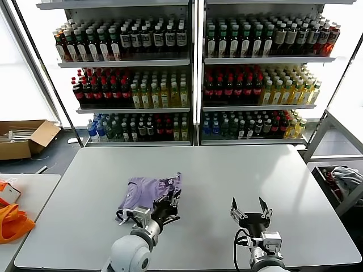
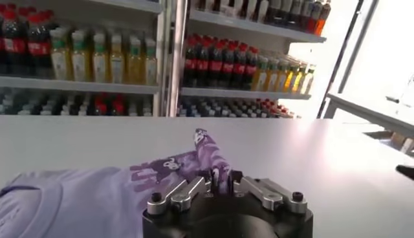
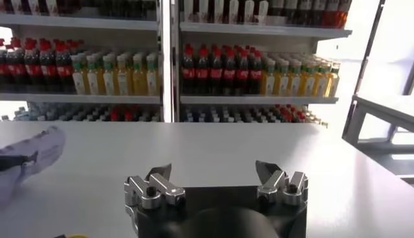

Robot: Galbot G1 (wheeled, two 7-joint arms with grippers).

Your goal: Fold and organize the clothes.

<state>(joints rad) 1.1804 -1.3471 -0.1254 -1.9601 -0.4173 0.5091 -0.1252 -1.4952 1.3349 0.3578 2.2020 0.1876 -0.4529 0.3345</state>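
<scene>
Next, my right gripper takes over the lavender T-shirt (image 1: pixel 142 193) at its printed end (image 1: pixel 175 183) and pulls the shirt to the table's middle, because the shirt lies crooked and away from there.
The clothes (image 1: pixel 146 191), a lavender T-shirt, lie bunched on the grey table (image 1: pixel 227 170) left of centre. A printed flap stands up at its right edge. My left gripper (image 1: pixel 169 204) is at the shirt's near right corner. In the left wrist view the left gripper (image 2: pixel 220 176) has its fingers close together, with a fold of the printed fabric (image 2: pixel 210 152) pinched between them. My right gripper (image 1: pixel 250 210) hovers over bare table to the right, open and holding nothing; the right wrist view shows the right gripper (image 3: pixel 216 171) the same way, with the shirt (image 3: pixel 40 143) far off.
Two shelf units of bottles (image 1: pixel 193 68) stand behind the table. A cardboard box (image 1: pixel 25 137) is on the floor at the left. An orange bag (image 1: pixel 12 222) lies on a side table (image 1: pixel 37 190) at the left.
</scene>
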